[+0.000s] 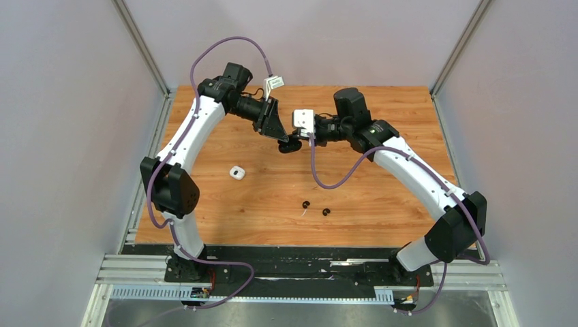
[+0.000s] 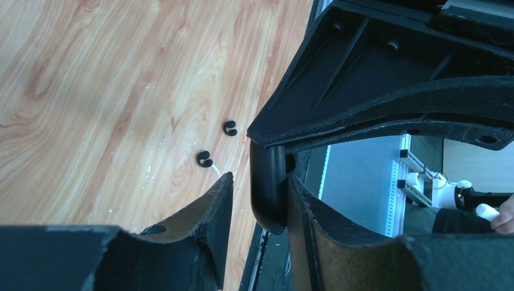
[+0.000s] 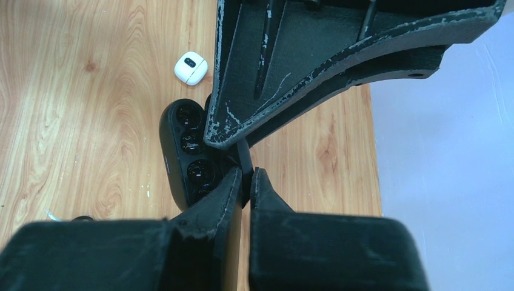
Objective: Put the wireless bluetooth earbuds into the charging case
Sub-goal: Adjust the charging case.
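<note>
The robot's right gripper is closed on the charging case's lid edge (image 3: pixel 245 168), so the left gripper should take the case and free the right gripper to fetch an earbud (image 1: pixel 306 204).
The black charging case (image 3: pixel 182 151) hangs open above the table's far middle, its dark sockets showing in the right wrist view. My right gripper (image 3: pixel 246 173) is shut on the case's thin lid edge. My left gripper (image 2: pixel 260 177) straddles the case's open lid (image 2: pixel 270 182). One of its fingers (image 2: pixel 303 206) touches the body, and the other stands a small gap off. Two black earbuds (image 1: pixel 305 204) (image 1: pixel 326 211) lie loose on the wood nearer the arm bases. They also show in the left wrist view, as an earbud (image 2: pixel 230 128) and a second earbud (image 2: pixel 205 159).
A small white case (image 1: pixel 236 173) lies on the wooden table (image 1: pixel 382 197), left of centre; it shows in the right wrist view as the white case (image 3: pixel 191 68). Grey walls close in the back and sides. A black rail (image 1: pixel 300 259) runs along the near edge.
</note>
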